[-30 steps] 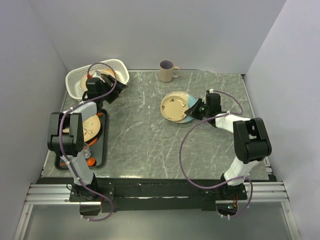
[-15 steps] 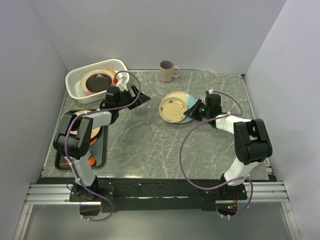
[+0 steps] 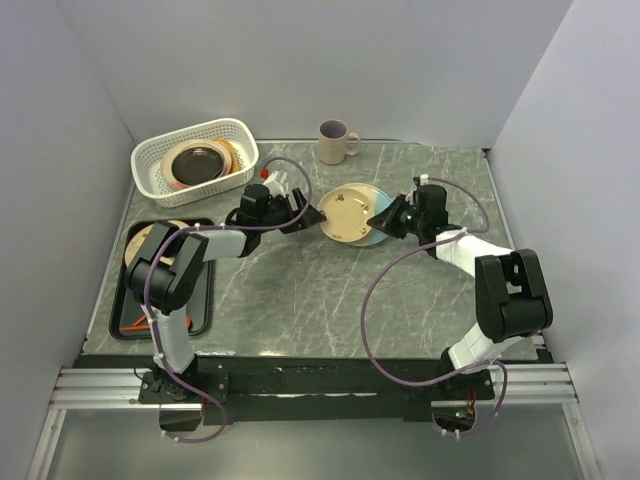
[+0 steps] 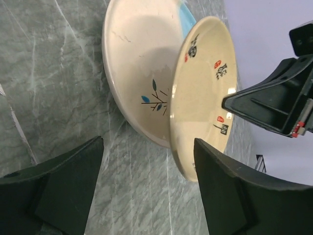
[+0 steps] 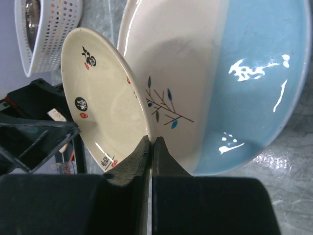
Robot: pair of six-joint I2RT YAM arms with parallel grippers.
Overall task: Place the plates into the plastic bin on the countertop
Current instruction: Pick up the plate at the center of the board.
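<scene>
The robot's right gripper has hold of the cream plate's rim (image 3: pixel 370 218) a long way from the plastic bin, so next the left gripper grips the opposite rim (image 3: pixel 325 225) and brings the plate over.
A small cream plate (image 3: pixel 345 210) (image 4: pixel 203 98) (image 5: pixel 105 103) is tipped up on its edge over a larger white-and-blue twig plate (image 3: pixel 372 236) (image 4: pixel 137 73) (image 5: pixel 234 73) at mid-countertop (image 3: pixel 300 290). My right gripper (image 3: pixel 385 218) (image 5: pixel 151 144) is shut, its tips pinching the cream plate's rim from the right. On the plates' left side my left gripper (image 3: pixel 312 215) (image 4: pixel 146 186) is open, and the cream plate's lower rim sits just inside its right finger (image 4: pixel 234 196). The white plastic bin (image 3: pixel 150 160) (image 5: pixel 46 34) at the back left holds stacked plates (image 3: pixel 198 163).
A beige mug (image 3: pixel 335 142) stands at the back, behind the plates. A black tray (image 3: pixel 135 300) at the left edge carries another plate (image 3: pixel 140 245) and an orange item. Grey walls close in the sides and back.
My left arm has swung from the bin across to the centre plates, its jaws narrowing a little. The right gripper has lifted the cream plate up to a steeper tilt.
</scene>
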